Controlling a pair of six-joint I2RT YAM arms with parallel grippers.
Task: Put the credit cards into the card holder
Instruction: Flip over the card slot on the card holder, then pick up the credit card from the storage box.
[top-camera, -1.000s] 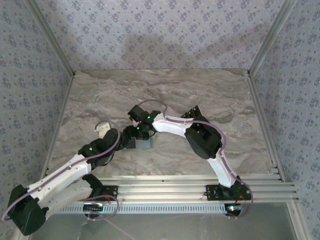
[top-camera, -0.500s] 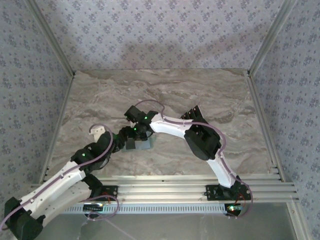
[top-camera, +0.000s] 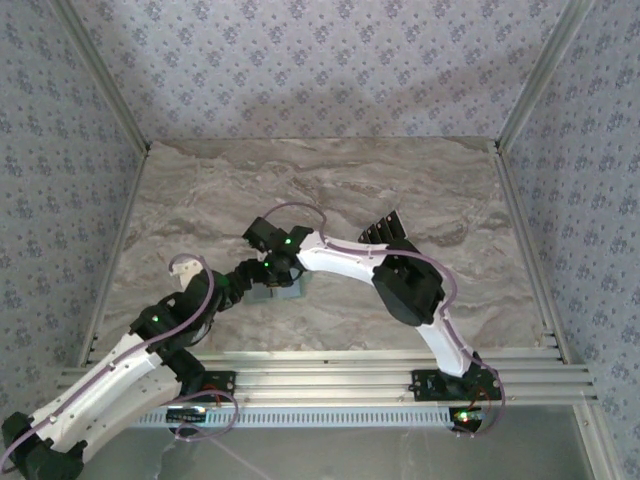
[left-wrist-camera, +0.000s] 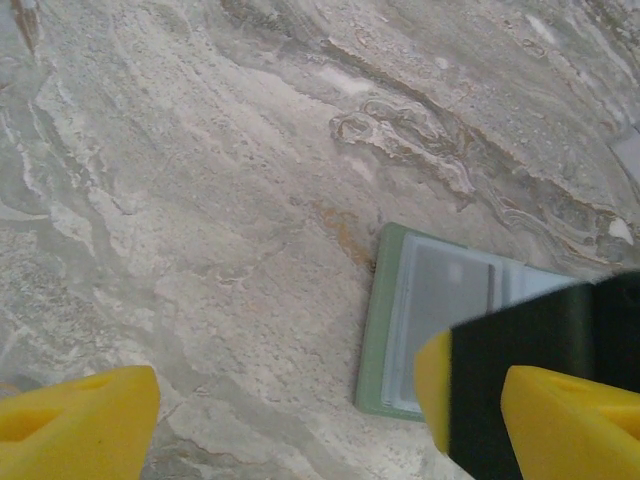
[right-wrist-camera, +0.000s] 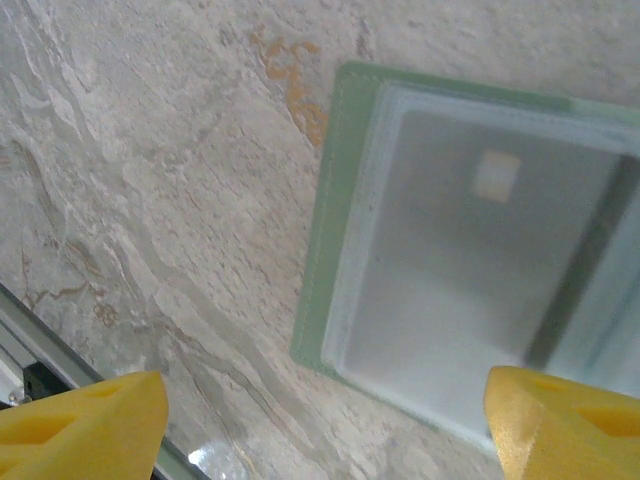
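I keep moving my right gripper to the black credit cards until its fingers close around one, since the card holder lies open with its pockets facing up.
The sage-green card holder lies open on the marble near the table's middle, its grey inner face up. My right gripper hangs just over it, open, and the holder's near corner lies below the gap between the jaws. From the left, my left gripper reaches the holder's edge; it is open over bare marble. A black finger of the right gripper with a yellow pad covers part of the holder there. The black credit cards lie fanned behind the right forearm, partly hidden.
The marble tabletop is ringed by patterned walls and metal frame posts. Aluminium rails run along the near edge by the arm bases. The right arm's elbow rises to the right of the holder.
The left arm has swung its elbow down toward the near-left corner while its gripper stays by the holder. The right wrist has crept slightly left over the holder.
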